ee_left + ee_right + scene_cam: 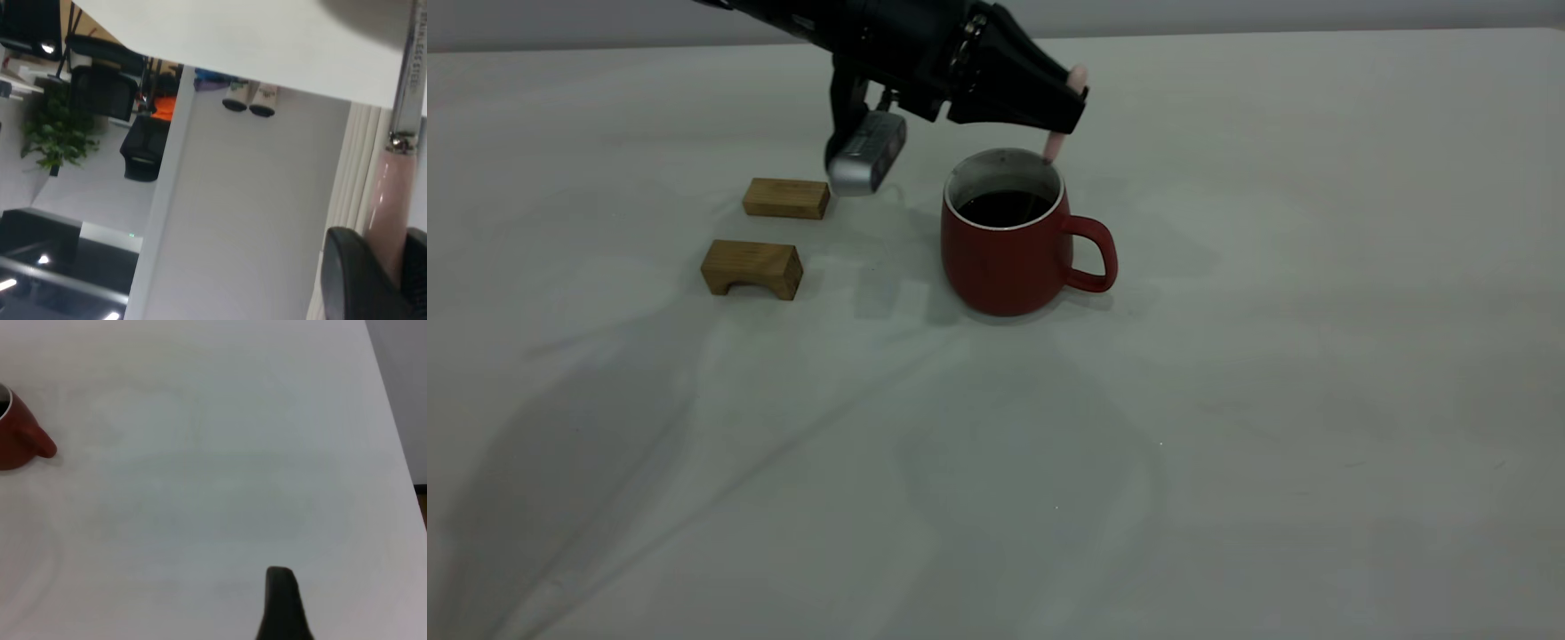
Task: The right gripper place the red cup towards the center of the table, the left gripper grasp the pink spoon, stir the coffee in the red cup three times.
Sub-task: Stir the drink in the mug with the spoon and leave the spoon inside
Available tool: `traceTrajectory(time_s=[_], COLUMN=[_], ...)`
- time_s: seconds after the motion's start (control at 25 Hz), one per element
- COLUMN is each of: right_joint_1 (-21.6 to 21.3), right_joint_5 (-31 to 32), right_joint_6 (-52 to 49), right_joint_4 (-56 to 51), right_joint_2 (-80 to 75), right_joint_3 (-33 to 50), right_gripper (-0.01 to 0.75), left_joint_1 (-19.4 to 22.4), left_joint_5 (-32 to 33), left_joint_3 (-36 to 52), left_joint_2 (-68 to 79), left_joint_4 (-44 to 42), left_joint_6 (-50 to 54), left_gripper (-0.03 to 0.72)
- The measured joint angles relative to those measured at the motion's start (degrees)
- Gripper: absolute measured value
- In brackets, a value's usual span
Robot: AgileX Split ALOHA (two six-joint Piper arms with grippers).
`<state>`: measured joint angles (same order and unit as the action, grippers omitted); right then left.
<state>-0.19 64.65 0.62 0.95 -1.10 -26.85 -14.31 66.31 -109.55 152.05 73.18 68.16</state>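
Observation:
The lower end of the pink spoon is already inside the red cup (pixel 1048 162), so the robot's left gripper should keep stirring the coffee (pixel 1006 209) and then let go of the spoon, leaving it in the cup.
The red cup (pixel 1005 258) stands upright near the middle of the table (pixel 1227 400), handle to the right, with dark coffee (pixel 1005 207) inside. My left gripper (pixel 1080 98) hovers just above the cup's far rim, shut on the pink spoon (pixel 1056 145). The spoon hangs almost upright, its lower end dipping behind the rim, its bowl hidden. In the left wrist view the pink handle (pixel 390 193) sits clamped in the left gripper (pixel 390 267). The right gripper (pixel 280 600) shows only in its wrist view, well away from the cup (pixel 17 437).
Two small wooden blocks lie left of the cup: a flat one (pixel 786 197) and an arched one (pixel 751 268) nearer the front. The left arm's silver camera block (pixel 865 156) hangs above the flat one. Bare tabletop stretches in front and to the right.

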Motion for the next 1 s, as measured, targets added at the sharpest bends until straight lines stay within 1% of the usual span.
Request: traceTrajectory(time_s=[0.08, 0.16, 0.28, 0.4, 0.52, 0.76, 0.88, 1.0], right_joint_1=[0.00, 0.00, 0.00, 0.00, 0.00, 0.00, 0.00, 0.00], right_joint_5=[0.00, 0.00, 0.00, 0.00, 0.00, 0.00, 0.00, 0.00], right_joint_6=[0.00, 0.00, 0.01, 0.01, 0.01, 0.01, 0.01, 0.01], right_joint_4=[0.00, 0.00, 0.00, 0.00, 0.00, 0.00, 0.00, 0.00], right_joint_2=[0.00, 0.00, 0.00, 0.00, 0.00, 0.00, 0.00, 0.00], right_joint_3=[0.00, 0.00, 0.00, 0.00, 0.00, 0.00, 0.00, 0.00], right_gripper=[0.584, 0.584, 0.584, 0.584, 0.584, 0.584, 0.584, 0.584], left_joint_1=[0.57, 1.03, 1.15, 0.59, -0.19, -0.35, 0.63, 1.68], left_joint_5=[-0.43, -1.43, -2.22, -2.05, -0.59, 0.10, 0.18, 0.25], left_joint_3=[0.00, -0.02, -0.02, -0.02, -0.06, -0.06, -0.06, -0.06], left_joint_2=[0.00, 0.00, 0.04, 0.35, 1.15, 1.39, 1.33, 1.07], left_joint_4=[-0.67, -0.60, 1.96, 5.57, 6.42, 1.46, -1.30, -1.68], left_joint_6=[-1.18, -4.67, -8.43, -9.04, -7.57, -2.38, -1.98, -3.26], left_gripper=[0.166, 0.166, 0.166, 0.166, 0.166, 0.166, 0.166, 0.166])
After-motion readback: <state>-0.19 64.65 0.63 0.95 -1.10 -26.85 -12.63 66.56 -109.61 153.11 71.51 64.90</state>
